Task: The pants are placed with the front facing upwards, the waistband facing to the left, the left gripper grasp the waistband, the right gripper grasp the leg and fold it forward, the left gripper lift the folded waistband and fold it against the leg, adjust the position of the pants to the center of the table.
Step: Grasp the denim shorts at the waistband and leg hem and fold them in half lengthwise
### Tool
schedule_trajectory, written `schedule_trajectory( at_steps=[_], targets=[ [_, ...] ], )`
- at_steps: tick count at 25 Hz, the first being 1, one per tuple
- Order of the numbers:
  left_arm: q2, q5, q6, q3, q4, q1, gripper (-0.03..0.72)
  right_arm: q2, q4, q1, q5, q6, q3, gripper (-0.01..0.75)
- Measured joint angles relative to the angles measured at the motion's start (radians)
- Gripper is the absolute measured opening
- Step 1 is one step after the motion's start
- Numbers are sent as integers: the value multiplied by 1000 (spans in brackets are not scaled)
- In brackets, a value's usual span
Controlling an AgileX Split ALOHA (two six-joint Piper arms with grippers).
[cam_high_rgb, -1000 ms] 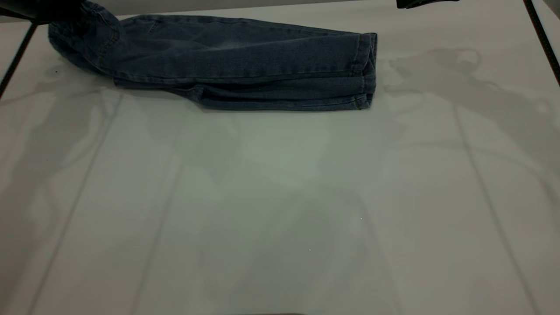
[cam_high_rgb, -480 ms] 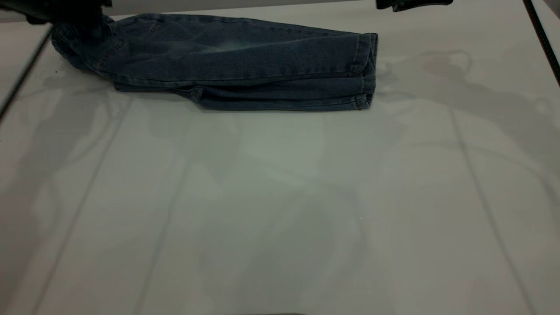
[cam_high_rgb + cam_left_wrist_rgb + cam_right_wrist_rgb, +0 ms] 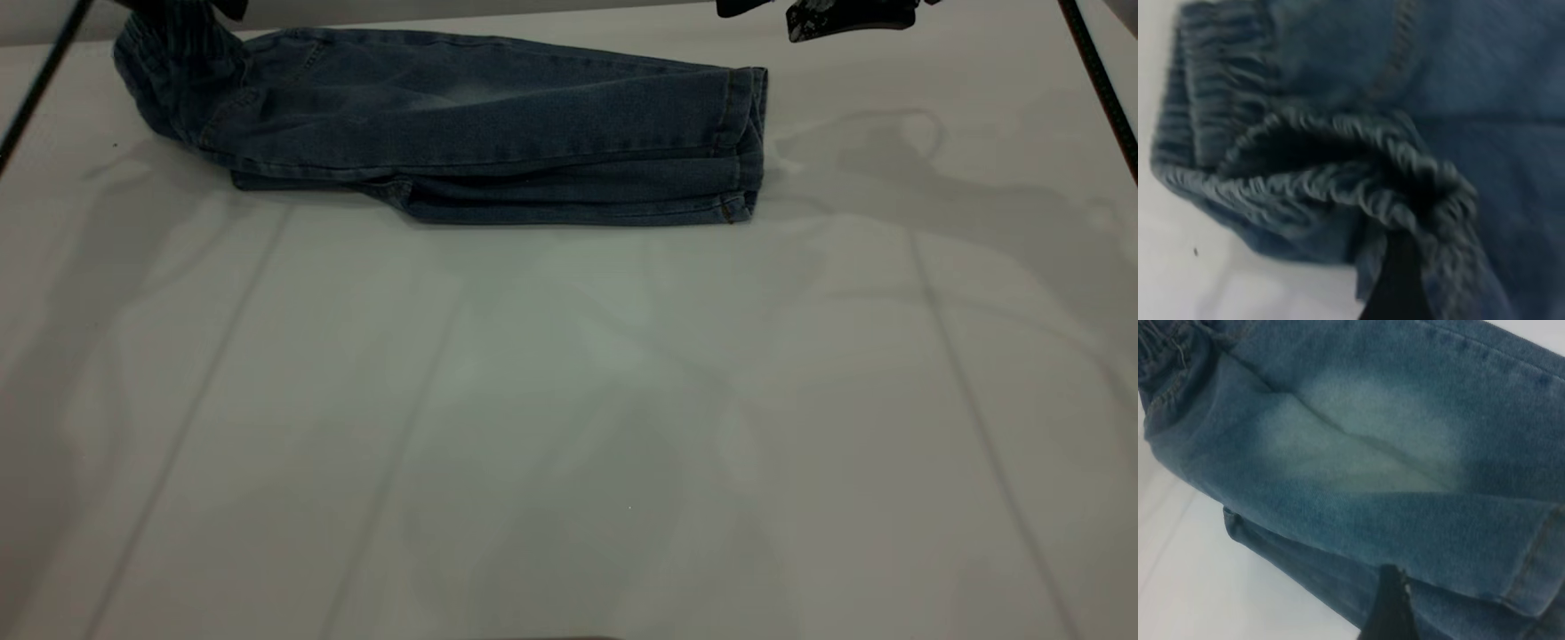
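Note:
Next, my gripper opens the fold (image 3: pixel 341 155) back and takes the waistband by its near corner, because the pants' waistband is bunched in my left gripper with the pants' lower leg peeking out (image 3: pixel 576 197).
The pants (image 3: pixel 480 124) lie folded lengthwise along the far side of the table (image 3: pixel 569 400), both legs stacked with their hems (image 3: pixel 742 142) to the right. My left gripper (image 3: pixel 182 7), at the far left and mostly cut off by the frame's top, is shut on the ruffled waistband (image 3: pixel 173 53) and holds that end raised off the table. In the left wrist view the gathered waistband (image 3: pixel 1338 180) bunches around one black finger (image 3: pixel 1395 280). My right gripper (image 3: pixel 845 16) hangs above the far right, apart from the cloth. Its wrist view looks down on the upper leg (image 3: pixel 1365 433) with its pale faded patch.
A black cable (image 3: pixel 40 89) slants across the far left corner and another (image 3: pixel 1098 80) across the far right. Bare table surface stretches from the pants to the near edge.
The left gripper has risen and shifted slightly right, pulling the waistband end up off the table. The right gripper has slid leftward along the far edge. The legs have not moved.

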Motion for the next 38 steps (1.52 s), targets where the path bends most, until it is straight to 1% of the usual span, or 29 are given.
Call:
schedule_trajectory(
  at_steps=[3, 5, 8, 12, 13, 17, 22, 24, 26, 30, 33, 35, 38],
  targets=[
    [0, 162, -5, -94, 57, 0, 542, 0, -6, 0, 5, 3, 0, 523],
    [-2, 198, -30, -135, 135, 0, 542, 0, -11, 0, 7, 3, 0, 523],
    [-8, 244, -119, -155, 246, -1, 542, 0, -17, 0, 7, 4, 0, 523],
    [0, 445, -106, -157, 269, -13, 542, 0, -20, 0, 7, 6, 0, 523],
    [8, 460, -95, -157, 263, -20, 542, 0, -21, 0, 8, 6, 0, 523],
    [64, 460, -80, -158, 229, -36, 542, 0, -24, 0, 9, 6, 0, 523],
    [176, 458, -79, -158, 228, -49, 542, 0, -26, 0, 10, 6, 0, 523],
    [213, 430, -82, -158, 228, -54, 542, 0, -27, 0, 10, 6, 0, 523],
    [242, 376, -93, -158, 230, -58, 542, 0, -27, 0, 10, 6, 0, 523],
    [259, 190, -121, -158, 230, -69, 542, 0, -27, 0, 9, 6, 0, 523],
    [259, 16, -175, -178, 229, -83, 539, 0, -27, 0, 9, 6, 0, 523],
    [259, -64, -214, -211, 216, -94, 533, 0, -27, 0, 8, 6, 0, 523],
    [259, -126, -236, -278, 182, -111, 531, 0, -27, 0, 8, 6, 0, 523]
  ],
)
